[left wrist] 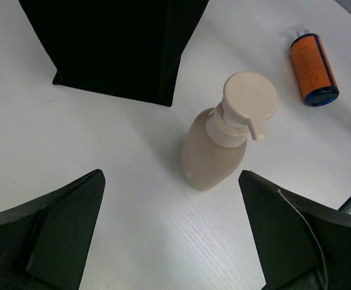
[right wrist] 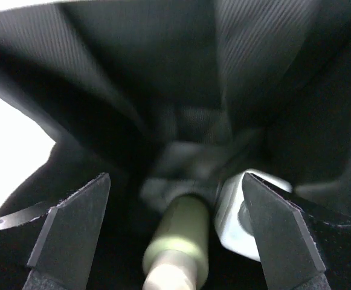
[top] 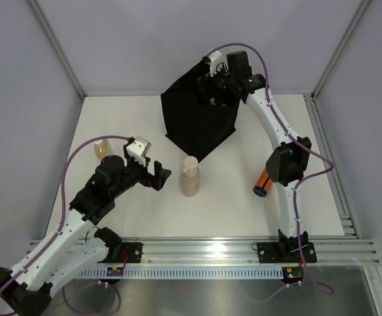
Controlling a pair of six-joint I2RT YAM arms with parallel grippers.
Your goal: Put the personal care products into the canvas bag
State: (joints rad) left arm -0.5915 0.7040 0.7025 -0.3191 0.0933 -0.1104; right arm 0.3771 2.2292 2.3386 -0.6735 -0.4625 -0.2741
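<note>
The tan bottle (top: pixel 191 172) stands upright, clear of the canvas bag, so I should keep moving my open left gripper in until its fingers straddle the bottle's body (top: pixel 190 185).
The black canvas bag (top: pixel 200 125) stands upright at the back middle of the table. My right gripper (top: pixel 214 82) hangs over its mouth, open and empty. In the right wrist view my right gripper (right wrist: pixel 175 181) looks down into the bag, where the olive-green bottle with a cream cap (right wrist: pixel 181 226) and a small whitish one (right wrist: pixel 235 223) lie, both blurred. The tan bottle with a beige cap (top: pixel 191 176) stands in front of the bag. My left gripper (top: pixel 158 172) is open just left of it. In the left wrist view the tan bottle (left wrist: pixel 214 151) stands just beyond the open left gripper (left wrist: pixel 172 241).
An orange cylinder with a blue cap (top: pixel 263 182) lies by the right arm; it also shows in the left wrist view (left wrist: pixel 313 69). An amber bottle (top: pixel 102 150) stands behind the left arm. The bag (left wrist: pixel 115 42) is close behind the tan bottle.
</note>
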